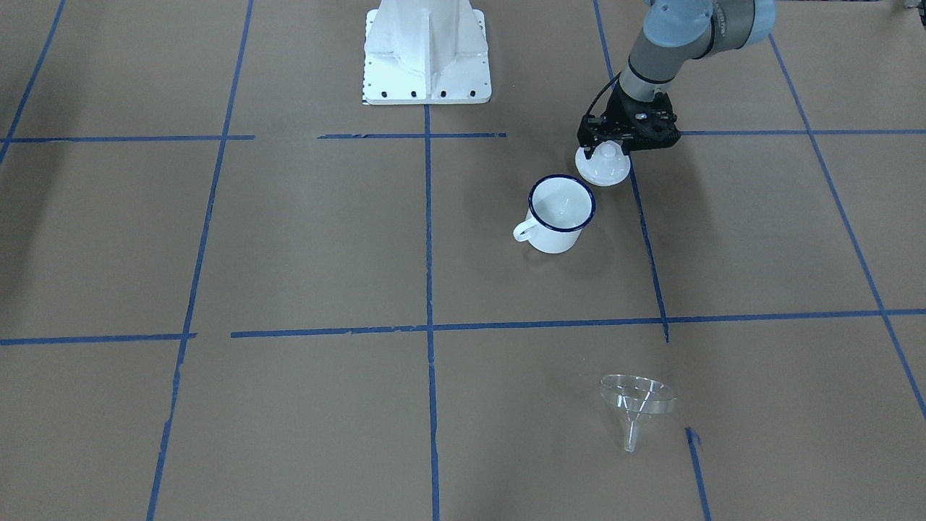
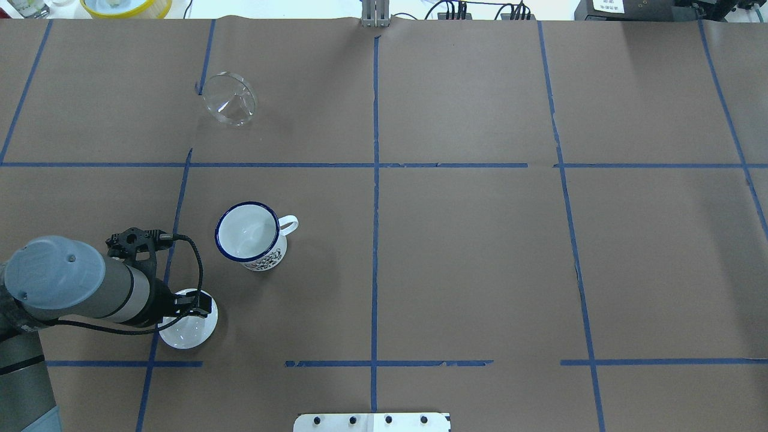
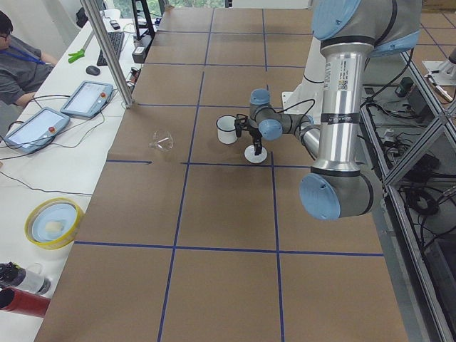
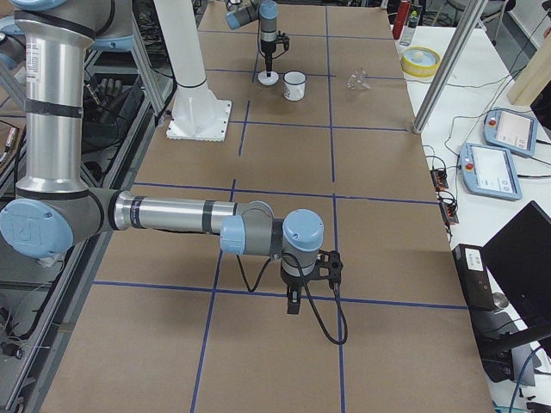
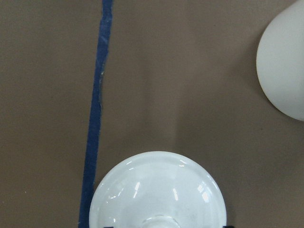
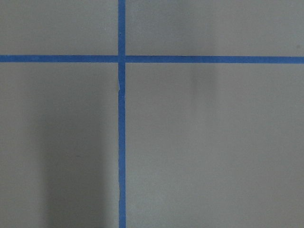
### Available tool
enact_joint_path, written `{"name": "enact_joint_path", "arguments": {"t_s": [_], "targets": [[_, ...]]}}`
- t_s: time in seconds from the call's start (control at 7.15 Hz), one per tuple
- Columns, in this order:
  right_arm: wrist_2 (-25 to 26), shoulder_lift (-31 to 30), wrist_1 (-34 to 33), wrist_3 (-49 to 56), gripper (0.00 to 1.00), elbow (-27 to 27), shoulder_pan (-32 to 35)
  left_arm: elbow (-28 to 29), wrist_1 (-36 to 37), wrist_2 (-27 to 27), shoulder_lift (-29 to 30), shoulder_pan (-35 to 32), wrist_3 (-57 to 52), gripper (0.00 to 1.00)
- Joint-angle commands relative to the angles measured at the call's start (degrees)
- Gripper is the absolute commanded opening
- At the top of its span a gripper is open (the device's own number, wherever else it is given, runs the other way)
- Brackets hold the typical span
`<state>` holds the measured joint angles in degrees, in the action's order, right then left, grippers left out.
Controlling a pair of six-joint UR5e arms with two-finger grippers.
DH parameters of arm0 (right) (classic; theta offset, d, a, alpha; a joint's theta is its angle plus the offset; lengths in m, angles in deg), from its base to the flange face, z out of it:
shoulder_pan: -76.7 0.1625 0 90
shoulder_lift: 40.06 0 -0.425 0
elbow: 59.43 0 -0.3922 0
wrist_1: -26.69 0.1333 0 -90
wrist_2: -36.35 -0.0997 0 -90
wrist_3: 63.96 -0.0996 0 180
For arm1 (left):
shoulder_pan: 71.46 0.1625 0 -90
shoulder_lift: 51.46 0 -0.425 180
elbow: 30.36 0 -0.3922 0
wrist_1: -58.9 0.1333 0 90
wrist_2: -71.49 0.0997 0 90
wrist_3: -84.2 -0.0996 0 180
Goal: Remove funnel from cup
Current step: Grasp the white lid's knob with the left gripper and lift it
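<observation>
The white domed lid (image 1: 603, 166) is about as wide as the cup's dark blue rim (image 1: 561, 202), so it will come to rest on top of the rim when the robot lowers it.
The clear funnel (image 1: 636, 398) lies on its side on the brown table, far from the cup and on the operators' side; it also shows in the overhead view (image 2: 229, 99). The white enamel cup (image 1: 561, 213) with a dark blue rim stands upright and looks empty (image 2: 249, 237). My left gripper (image 1: 610, 148) hangs over a white domed lid (image 1: 604, 174) beside the cup, its jaws spread either side of the knob. The lid (image 5: 156, 190) fills the bottom of the left wrist view. My right gripper (image 4: 293, 305) hovers over bare table far off; I cannot tell its state.
The robot's white base (image 1: 427, 51) stands at the table's near-robot edge. Blue tape lines (image 1: 428, 239) cross the brown paper. A yellow bowl (image 2: 126, 6) sits off the table's far left corner. Operators' tablets (image 3: 85, 98) lie on the side bench.
</observation>
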<state>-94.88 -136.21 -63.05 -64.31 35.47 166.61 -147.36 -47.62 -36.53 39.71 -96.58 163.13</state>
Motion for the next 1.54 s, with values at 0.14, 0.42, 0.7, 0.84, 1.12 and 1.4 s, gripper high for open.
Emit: {"name": "enact_joint_path", "arguments": {"t_s": [0.14, 0.42, 0.7, 0.84, 1.12, 1.4], "targets": [[0.0, 0.0, 0.0, 0.0, 1.0, 0.02, 0.0, -0.42, 0.08, 0.09, -0.29, -0.36, 0.0, 0.12], [0.0, 0.0, 0.0, 0.0, 1.0, 0.02, 0.0, -0.6, 0.09, 0.09, -0.29, -0.45, 0.0, 0.0], [0.0, 0.0, 0.0, 0.0, 1.0, 0.02, 0.0, -5.23, 1.13, -0.35, -1.34, -3.93, -0.35, 0.0], [0.0, 0.0, 0.0, 0.0, 1.0, 0.02, 0.0, -9.09, 1.4, -0.44, -4.22, -5.44, -0.61, 0.0], [0.0, 0.0, 0.0, 0.0, 1.0, 0.02, 0.0, -14.47, 6.2, -0.7, -5.48, -8.69, -0.7, 0.0], [0.0, 0.0, 0.0, 0.0, 1.0, 0.02, 0.0, -15.28, 14.46, -0.88, 1.86, -11.16, -0.7, 0.0]]}}
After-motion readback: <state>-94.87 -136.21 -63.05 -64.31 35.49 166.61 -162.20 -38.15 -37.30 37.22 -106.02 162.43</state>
